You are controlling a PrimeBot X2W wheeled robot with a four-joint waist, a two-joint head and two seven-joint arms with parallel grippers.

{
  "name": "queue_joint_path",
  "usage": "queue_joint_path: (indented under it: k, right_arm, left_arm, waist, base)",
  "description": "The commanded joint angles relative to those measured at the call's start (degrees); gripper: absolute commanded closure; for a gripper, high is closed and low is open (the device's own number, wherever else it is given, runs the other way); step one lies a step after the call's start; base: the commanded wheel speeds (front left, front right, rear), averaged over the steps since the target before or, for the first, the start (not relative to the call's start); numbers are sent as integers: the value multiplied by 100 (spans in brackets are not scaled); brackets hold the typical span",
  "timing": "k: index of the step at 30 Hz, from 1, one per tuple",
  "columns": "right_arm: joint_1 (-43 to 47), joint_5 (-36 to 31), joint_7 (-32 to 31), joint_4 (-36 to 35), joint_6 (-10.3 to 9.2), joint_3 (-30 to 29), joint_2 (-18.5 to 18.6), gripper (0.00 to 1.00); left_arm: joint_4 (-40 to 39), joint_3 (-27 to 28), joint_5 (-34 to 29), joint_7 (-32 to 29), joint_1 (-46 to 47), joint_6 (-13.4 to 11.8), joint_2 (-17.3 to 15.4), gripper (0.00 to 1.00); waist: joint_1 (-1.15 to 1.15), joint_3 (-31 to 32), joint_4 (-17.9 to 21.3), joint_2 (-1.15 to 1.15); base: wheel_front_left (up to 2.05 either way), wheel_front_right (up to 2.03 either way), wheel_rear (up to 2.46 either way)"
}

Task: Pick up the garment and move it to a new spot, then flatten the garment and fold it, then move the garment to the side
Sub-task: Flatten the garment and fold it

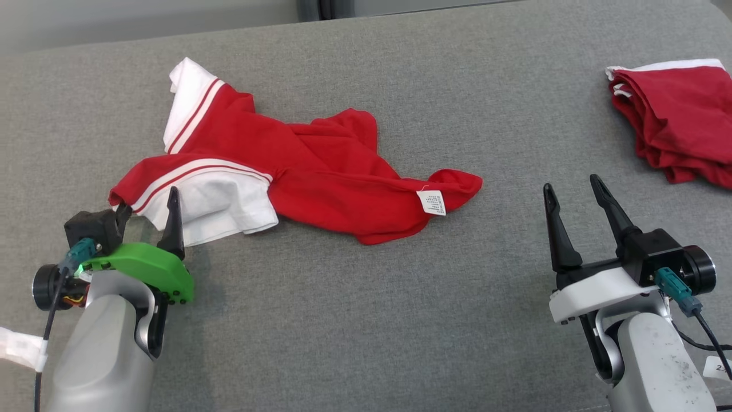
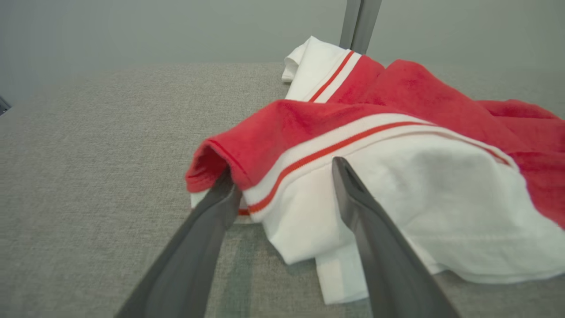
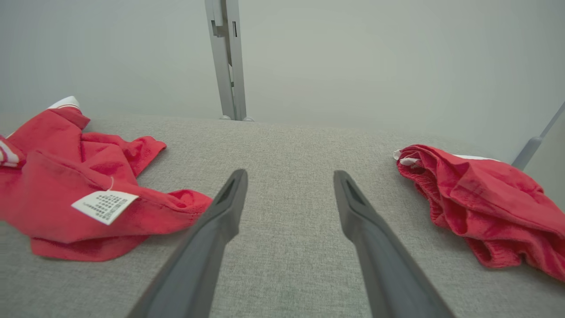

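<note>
I am seeing a striped edge [image 2: 244, 213] peek out from under the red fold, so I should expect a hidden collar [image 1: 140, 177] to open out when I spread the garment.
The garment [image 1: 320, 166] is red with white striped sleeves and lies crumpled on the grey cloth-covered table [image 1: 366, 320], left of centre. Its white care label [image 1: 432, 202] faces up near the right end. My left gripper [image 1: 148, 200] stands open at the garment's near-left corner. In the left wrist view the gripper [image 2: 283, 168] has its left finger tucked under the red hem, and the white sleeve [image 2: 419, 198] lies between and beyond the fingers. My right gripper [image 1: 572, 183] is open over bare table, well right of the garment [image 3: 57, 176], with nothing between the fingers [image 3: 353, 207].
A second red garment [image 1: 680, 120] with a white edge lies folded at the table's far right, also seen from the right wrist [image 3: 481, 198]. A grey metal post [image 3: 227, 62] rises behind the table's far edge. Bare grey surface stretches between the two garments.
</note>
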State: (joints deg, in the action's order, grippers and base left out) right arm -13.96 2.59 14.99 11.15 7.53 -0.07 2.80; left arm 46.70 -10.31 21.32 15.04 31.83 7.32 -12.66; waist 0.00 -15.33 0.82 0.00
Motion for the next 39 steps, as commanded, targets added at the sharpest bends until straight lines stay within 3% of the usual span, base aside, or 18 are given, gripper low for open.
queue_joint_path:
  k: [1, 11, 21, 30, 39]
  right_arm:
    - [53, 49, 27, 15, -9, -11, 21, 0]
    - [182, 91, 27, 45, -9, -20, 20, 0]
    - [395, 198, 27, 94, -9, -10, 20, 0]
    - [754, 374, 28, 194, -9, 55, 20, 0]
    - [929, 457, 27, 265, -9, 166, 20, 0]
  left_arm:
    - [-107, -13, 68, 18, -158, 26, -9, 0]
    - [-1261, 227, 48, 18, -993, -35, 79, 0]
    - [-2677, 422, -261, 17, -2053, -128, 652, 0]
    - [-3278, 643, -278, 17, -3173, -87, 892, 0]
    - [-3429, 669, -293, 17, -3505, -66, 954, 0]
  waist:
    - [0, 89, -85, 0]
    - [0, 393, -185, 0]
    - [0, 938, -124, 0]
    - [0, 1485, -83, 0]
    - [0, 1577, -117, 0]
  base:
    - [0, 0, 0]
    - [0, 0, 0]
    - [0, 0, 0]
    - [0, 0, 0]
    - [0, 0, 0]
